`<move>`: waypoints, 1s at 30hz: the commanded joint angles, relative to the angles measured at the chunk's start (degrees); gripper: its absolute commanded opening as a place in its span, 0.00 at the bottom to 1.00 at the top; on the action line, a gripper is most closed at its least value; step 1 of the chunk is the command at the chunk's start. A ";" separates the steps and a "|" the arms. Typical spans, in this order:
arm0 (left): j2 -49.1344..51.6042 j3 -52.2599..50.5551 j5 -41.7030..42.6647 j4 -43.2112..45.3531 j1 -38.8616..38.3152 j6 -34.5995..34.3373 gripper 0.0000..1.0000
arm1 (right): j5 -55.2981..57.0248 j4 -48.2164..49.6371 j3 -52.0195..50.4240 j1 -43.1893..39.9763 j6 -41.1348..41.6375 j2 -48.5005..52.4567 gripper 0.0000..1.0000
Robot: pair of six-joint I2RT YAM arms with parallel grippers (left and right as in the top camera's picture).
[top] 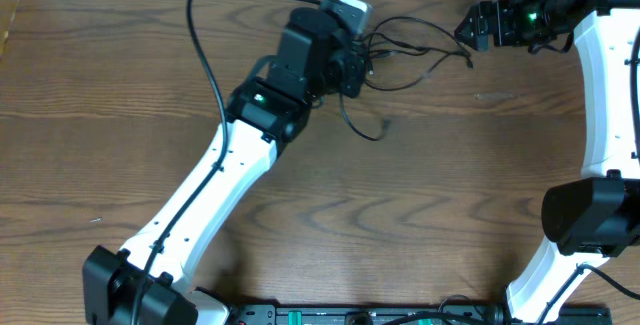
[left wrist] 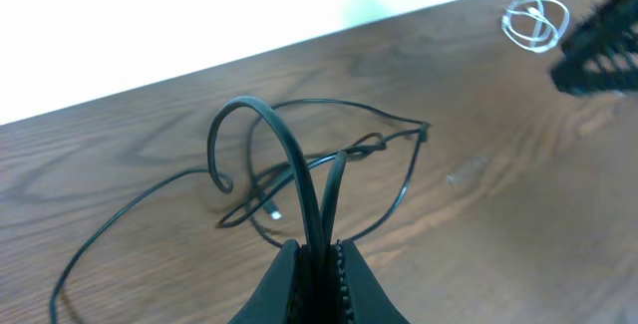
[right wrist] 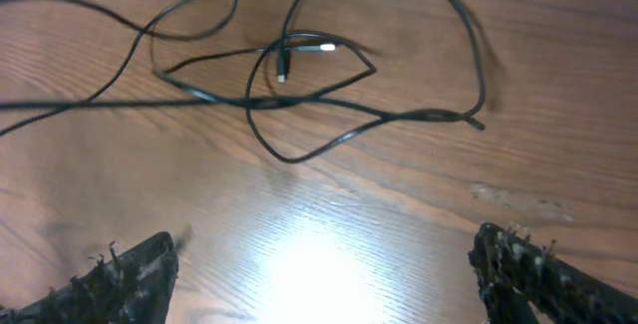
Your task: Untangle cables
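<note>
The black cables will come out into long pieces when I pull them apart, because the tangle's loops are wide with open gaps.
Thin black cables lie tangled on the wooden table at the back middle, with loops and a loose end trailing toward the front. My left gripper is shut on a bundle of the black cable strands, which rise from its jaws in the left wrist view. My right gripper is open and empty just right of the tangle's end. In the right wrist view the cables lie ahead of the spread fingers, not touching them.
A small coil of clear wire lies on the table at the back. A long black cable runs over the table from the left arm. The arms' dark mounting rail sits at the front edge.
</note>
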 commanded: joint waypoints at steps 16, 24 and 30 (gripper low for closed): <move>-3.87 3.39 -2.32 0.92 5.90 -6.84 0.07 | -1.88 13.14 -16.31 8.41 17.11 0.39 0.83; -3.87 3.39 -2.25 0.92 7.26 -9.86 0.08 | 2.84 27.78 -25.62 12.81 35.06 0.39 0.80; -3.87 3.39 -2.21 0.46 7.26 -9.86 0.07 | 5.75 48.28 -35.01 15.52 47.06 0.39 0.72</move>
